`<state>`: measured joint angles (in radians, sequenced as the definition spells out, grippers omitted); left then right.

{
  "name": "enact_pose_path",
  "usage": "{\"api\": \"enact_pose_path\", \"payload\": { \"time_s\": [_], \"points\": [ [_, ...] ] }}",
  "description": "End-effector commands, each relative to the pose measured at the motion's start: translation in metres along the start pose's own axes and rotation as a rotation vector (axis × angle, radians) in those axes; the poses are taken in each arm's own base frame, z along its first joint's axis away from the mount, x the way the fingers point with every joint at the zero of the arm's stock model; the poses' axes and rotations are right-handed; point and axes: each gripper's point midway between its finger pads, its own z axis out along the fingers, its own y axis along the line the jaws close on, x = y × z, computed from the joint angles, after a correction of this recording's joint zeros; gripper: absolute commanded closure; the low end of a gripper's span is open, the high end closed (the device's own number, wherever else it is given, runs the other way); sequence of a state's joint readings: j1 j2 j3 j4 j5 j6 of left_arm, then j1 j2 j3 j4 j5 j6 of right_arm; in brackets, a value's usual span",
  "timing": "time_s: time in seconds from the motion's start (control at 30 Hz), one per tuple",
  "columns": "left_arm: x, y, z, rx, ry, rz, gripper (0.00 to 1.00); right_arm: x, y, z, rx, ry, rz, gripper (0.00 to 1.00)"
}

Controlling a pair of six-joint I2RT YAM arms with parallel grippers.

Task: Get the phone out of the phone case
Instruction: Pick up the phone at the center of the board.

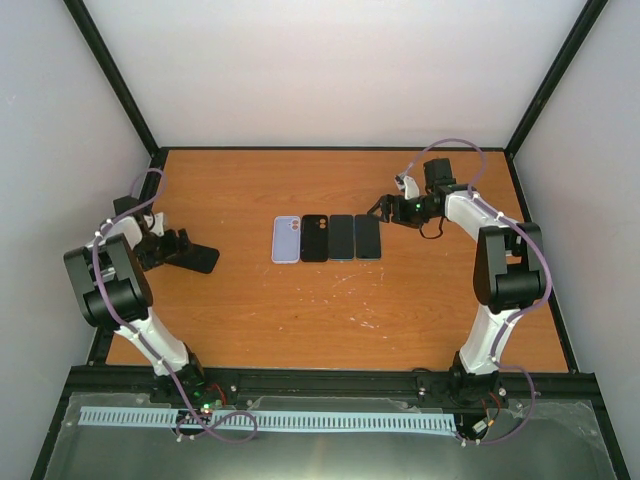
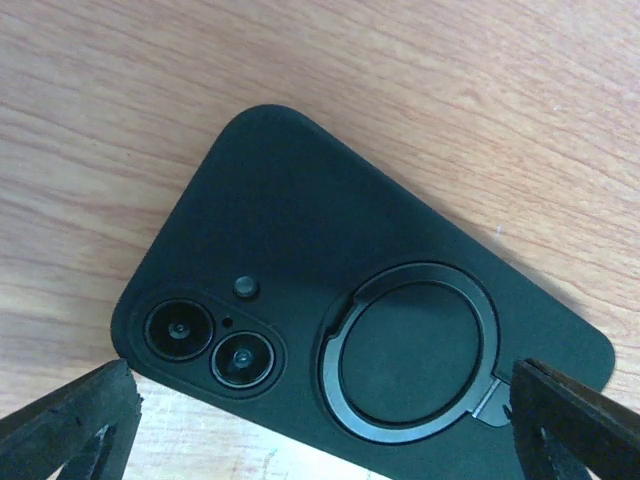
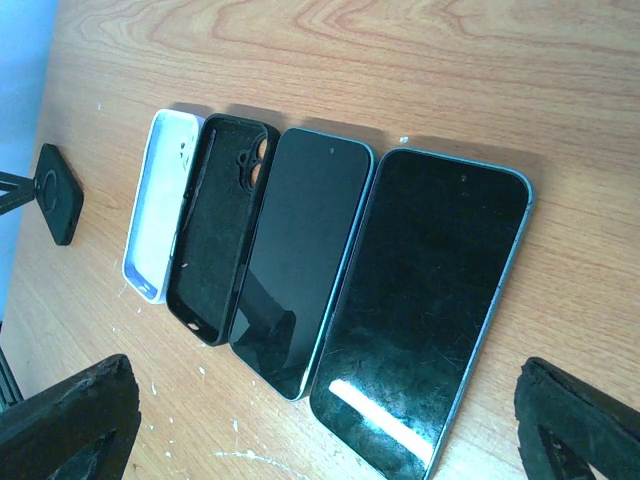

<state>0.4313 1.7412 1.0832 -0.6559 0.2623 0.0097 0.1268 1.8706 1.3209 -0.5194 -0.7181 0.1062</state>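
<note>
The black phone case lies slantwise across my left gripper's fingers, so my left gripper should square up with it and take its long edges before lifting.
A black phone case with the phone in it lies back up on the wooden table, showing two camera lenses and a ring holder. My left gripper is open, its right finger over the case without touching it. The top view shows this cased phone at the left, partly under my left gripper. My right gripper is open over the right end of a row of items, with nothing between its fingers.
Mid-table lies a row: a pale blue-white empty case, a black empty case and two bare phones, screens up. Black frame posts and grey walls bound the table.
</note>
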Motion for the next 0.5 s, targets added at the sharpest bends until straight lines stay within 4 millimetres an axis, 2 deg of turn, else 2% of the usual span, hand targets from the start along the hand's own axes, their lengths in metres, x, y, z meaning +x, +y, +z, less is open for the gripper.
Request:
{"api": "enact_pose_path", "payload": {
  "time_s": [0.0,0.23,0.47],
  "points": [
    [-0.004,-0.007,0.006,0.062,0.008,-0.021,0.00,-0.005,0.008,-0.008,-0.017,-0.026,-0.036,0.00],
    [-0.022,-0.031,0.017,0.203,-0.009,-0.003,0.00,-0.004,0.006,-0.006,-0.021,-0.024,-0.030,0.00],
    [-0.043,-0.060,0.034,0.229,0.006,0.101,0.00,-0.006,0.007,-0.005,-0.026,-0.022,-0.028,0.00]
  ]
}}
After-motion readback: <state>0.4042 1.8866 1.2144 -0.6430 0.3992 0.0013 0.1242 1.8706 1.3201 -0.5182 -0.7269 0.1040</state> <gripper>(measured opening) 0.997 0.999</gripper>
